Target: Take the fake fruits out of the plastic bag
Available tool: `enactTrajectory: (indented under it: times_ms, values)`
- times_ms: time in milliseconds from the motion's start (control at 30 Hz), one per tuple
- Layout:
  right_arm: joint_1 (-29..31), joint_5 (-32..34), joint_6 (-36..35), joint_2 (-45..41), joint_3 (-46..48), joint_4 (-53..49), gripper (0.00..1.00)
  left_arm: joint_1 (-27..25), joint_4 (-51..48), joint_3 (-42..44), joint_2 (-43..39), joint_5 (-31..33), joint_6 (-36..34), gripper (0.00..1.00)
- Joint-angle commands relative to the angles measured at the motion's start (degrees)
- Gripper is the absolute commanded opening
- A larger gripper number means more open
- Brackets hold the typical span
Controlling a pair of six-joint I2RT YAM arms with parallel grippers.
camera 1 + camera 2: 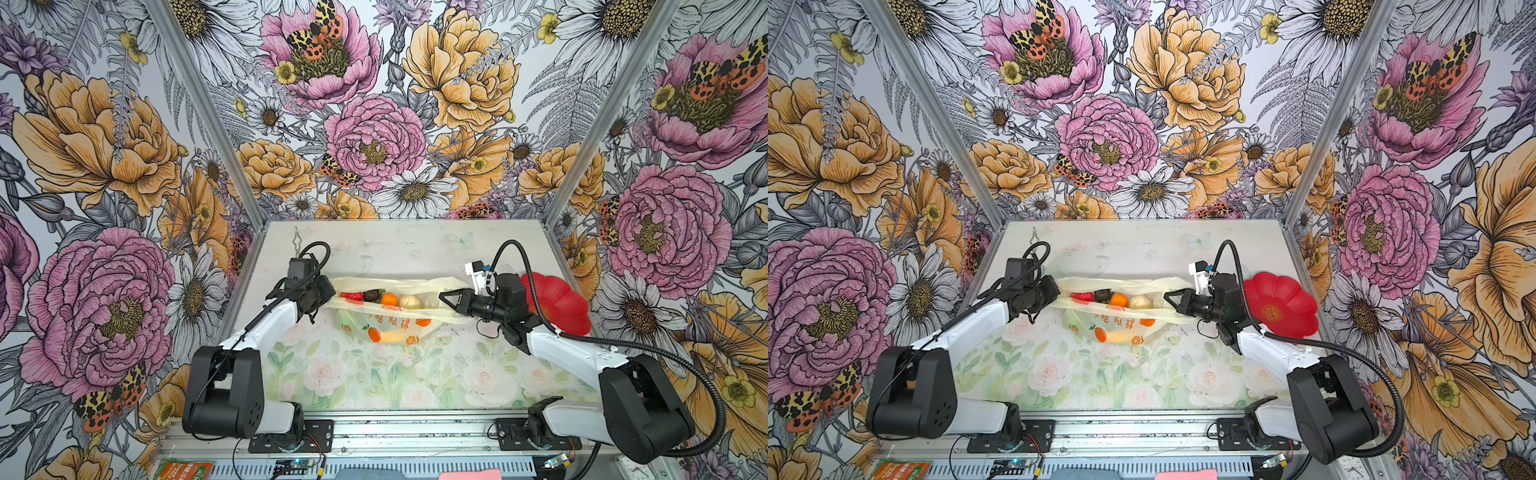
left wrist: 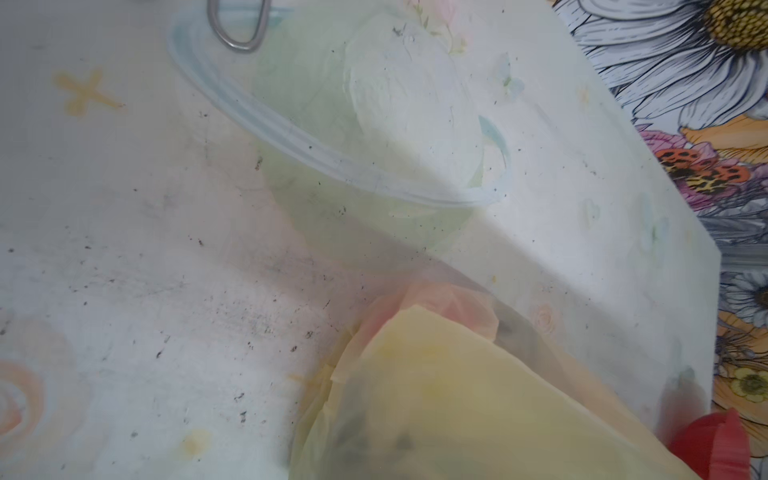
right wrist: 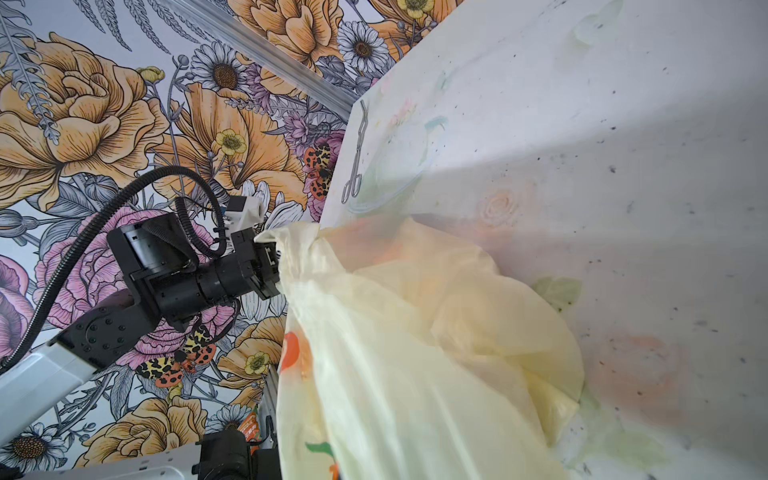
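Note:
My right gripper should move gently toward my left gripper and loosen the bag's rim [image 1: 432, 313] to widen the plastic bag's opening [image 1: 396, 299], because my grippers are stretching it into a narrow slit.
The plastic bag [image 1: 386, 320] [image 1: 1121, 324] lies mid-table, its mouth stretched wide between my two grippers. My left gripper [image 1: 328, 291] [image 1: 1057, 296] is shut on the bag's left rim, and the right wrist view shows the film bunched at the left gripper [image 3: 276, 266]. My right gripper [image 1: 443, 296] [image 1: 1167, 296] is shut on the right rim. Fake fruits sit in the open mouth: a strawberry [image 1: 351, 296], a dark brown one [image 1: 372, 295], an orange [image 1: 389, 299] and a cream piece [image 1: 409, 301]. A banana [image 1: 390, 336] shows through the film. Bag film [image 2: 457, 395] [image 3: 415, 353] hides the jaws in both wrist views.
A red flower-shaped plate [image 1: 559, 303] [image 1: 1283, 305] stands at the right edge behind the right arm. Metal tongs [image 1: 297, 241] [image 3: 356, 166] lie at the table's back left. Patterned walls close in three sides.

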State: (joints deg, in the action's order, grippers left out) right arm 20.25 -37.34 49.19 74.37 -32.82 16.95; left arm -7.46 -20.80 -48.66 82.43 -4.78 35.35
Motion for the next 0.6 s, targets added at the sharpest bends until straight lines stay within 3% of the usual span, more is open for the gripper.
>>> enactTrajectory:
  times_ms: [0,67,267,367,567]
  values:
    - [1.71,3.38,-2.86,0.78,-3.07,-3.58,0.00,-3.16,-3.43,-2.05,0.63,5.24,-3.01,0.20]
    - [1.64,5.37,-4.02,0.46,-3.11,-6.39,0.00,-4.18,-4.98,-1.06,-2.74,9.35,-2.97,0.41]
    - [2.36,7.93,-5.42,-0.39,-2.84,-8.98,0.00,-6.31,-11.59,3.26,-17.46,19.33,-1.10,0.82]
    - [3.37,9.64,-6.15,-0.97,-3.48,-10.50,0.00,-6.60,-14.97,5.09,-24.43,21.61,0.81,0.90]
    - [5.82,13.66,-8.99,-2.09,-5.65,-15.61,0.00,-7.46,-18.79,4.47,-31.31,21.65,1.23,0.93]
